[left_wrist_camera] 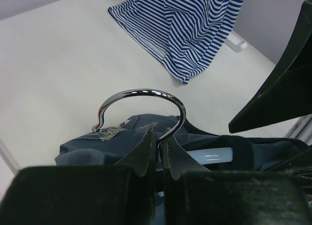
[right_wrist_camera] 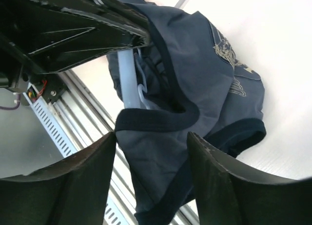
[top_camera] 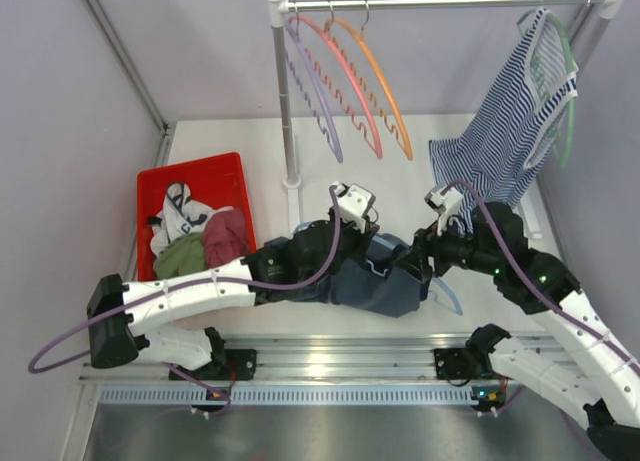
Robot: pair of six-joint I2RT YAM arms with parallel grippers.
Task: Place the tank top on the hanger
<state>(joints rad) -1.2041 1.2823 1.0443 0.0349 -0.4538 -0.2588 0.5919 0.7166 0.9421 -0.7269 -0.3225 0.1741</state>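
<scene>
The robot's left gripper is closed on the hook's stem (left_wrist_camera: 171,132), which the rack needs free, so the robot's right gripper should take over the hanger by its strap-covered arm (right_wrist_camera: 157,121).
The dark slate-blue tank top (top_camera: 375,276) hangs bunched above the table between my two arms, with the light-blue hanger (top_camera: 447,299) partly inside it. In the left wrist view my left gripper (left_wrist_camera: 160,139) is shut on the stem of the hanger's metal hook (left_wrist_camera: 141,92), above the tank top (left_wrist_camera: 112,142) and the hanger's arm (left_wrist_camera: 214,156). In the right wrist view my right gripper (right_wrist_camera: 152,142) is open, its fingers either side of a hanging fold of the tank top (right_wrist_camera: 195,64). The hanger (right_wrist_camera: 127,78) shows inside the neck opening.
A red bin (top_camera: 200,176) of clothes stands at the left. A clothes rack (top_camera: 440,1) at the back holds purple (top_camera: 315,101), pink (top_camera: 350,91) and orange (top_camera: 385,81) hangers, and a striped top (top_camera: 510,121) on a green hanger. A metal rail (top_camera: 320,366) runs along the near edge.
</scene>
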